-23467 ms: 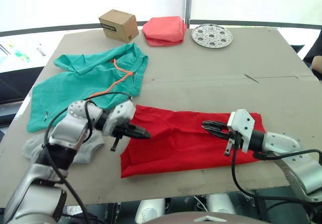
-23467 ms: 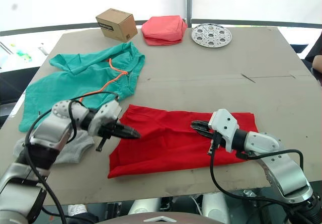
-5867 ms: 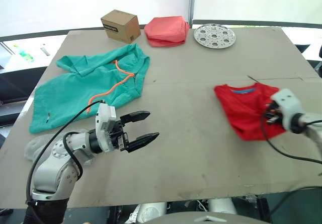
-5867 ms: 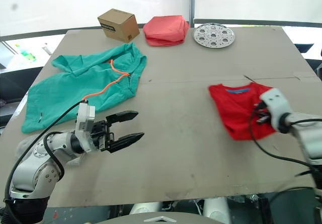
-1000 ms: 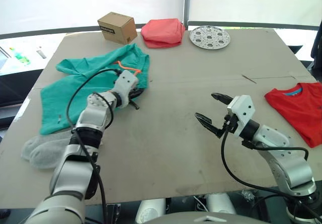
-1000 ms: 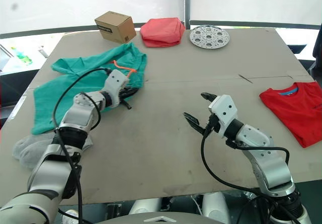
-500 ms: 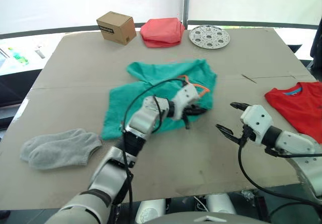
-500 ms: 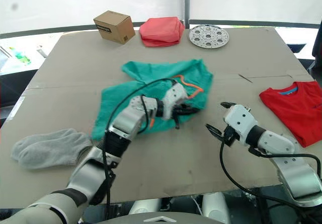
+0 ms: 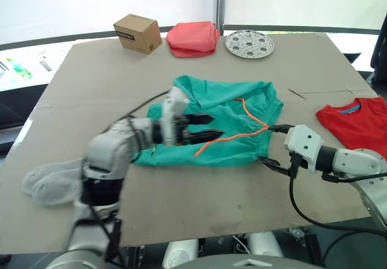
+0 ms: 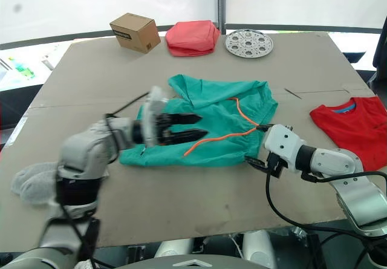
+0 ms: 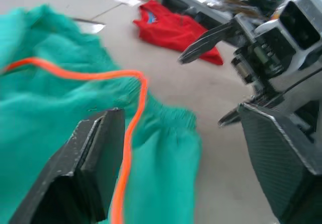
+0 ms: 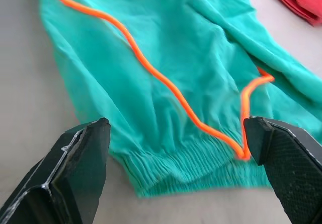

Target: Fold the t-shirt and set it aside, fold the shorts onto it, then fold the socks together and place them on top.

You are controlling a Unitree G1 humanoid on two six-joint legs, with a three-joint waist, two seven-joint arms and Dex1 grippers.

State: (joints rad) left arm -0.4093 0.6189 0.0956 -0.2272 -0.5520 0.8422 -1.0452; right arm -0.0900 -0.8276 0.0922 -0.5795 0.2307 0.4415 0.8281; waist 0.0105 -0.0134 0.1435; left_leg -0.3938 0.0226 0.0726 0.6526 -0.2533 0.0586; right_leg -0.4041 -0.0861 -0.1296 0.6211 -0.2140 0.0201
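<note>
The orange drawstring (image 9: 248, 134) will be mostly hidden inside when I fold the teal shorts' near edge over, because it lies loose across the top (image 9: 201, 150).
The teal shorts (image 9: 211, 127) lie spread out in the middle of the table, their orange drawstring (image 9: 242, 133) trailing across the top. My left gripper (image 9: 208, 127) hovers open just over the shorts' middle, with the cord (image 11: 128, 128) running between its fingers. My right gripper (image 9: 271, 145) stands open at the shorts' right waistband edge (image 12: 176, 161), holding nothing. The folded red t-shirt (image 9: 354, 124) rests at the table's right edge, blue neckband up. The grey socks (image 9: 51, 181) lie at the near left, behind my left arm.
Along the far edge of the table (image 9: 181, 214) stand a cardboard box (image 9: 138, 32), a folded salmon-pink cloth (image 9: 193, 38) and a round perforated metal plate (image 9: 249, 42). A thin crease line crosses the tabletop behind the shorts.
My left gripper has opened, let go of the shorts and drawn back a little to the left. The shorts now lie flatter and reach my right gripper.
</note>
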